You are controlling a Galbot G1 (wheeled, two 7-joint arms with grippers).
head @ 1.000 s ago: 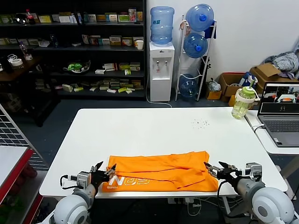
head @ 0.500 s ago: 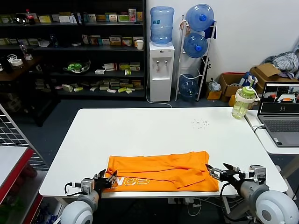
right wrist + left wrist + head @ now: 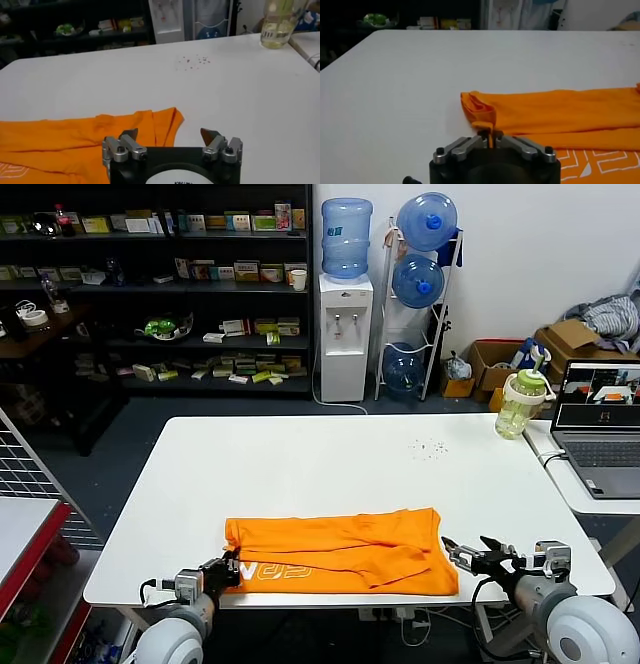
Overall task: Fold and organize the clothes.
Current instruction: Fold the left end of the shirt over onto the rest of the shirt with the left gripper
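Note:
The robot's left gripper should fold the T-shirt's held left edge (image 3: 236, 540) over toward the T-shirt's end (image 3: 438, 552) by the open right gripper, because that end lies free and a pull only slides the T-shirt.
The clothes, one bright orange T-shirt (image 3: 340, 549), lie folded in a long band along the front edge of the white table (image 3: 330, 469), white lettering showing near the left end. My left gripper (image 3: 232, 567) is shut on the middle of the shirt's left edge (image 3: 485, 120); a thin fold of orange fabric is pinched between its fingers (image 3: 490, 136). At the shirt's right end my right gripper (image 3: 470, 552) stands open, low over the table. Its fingertips (image 3: 129, 134) straddle the shirt's right corner (image 3: 165, 122) without touching it.
A green drink bottle (image 3: 522, 404) stands at the table's far right corner, beside a laptop (image 3: 598, 429) on a side table. Small dark crumbs (image 3: 430, 448) dot the tabletop. Shelves and a water dispenser (image 3: 345, 334) stand behind. A red-edged rack (image 3: 25, 534) lies left.
My left gripper closed on the middle of the shirt's left edge. Both grippers sank lower at the table's front edge, and the shirt's left end shifted slightly.

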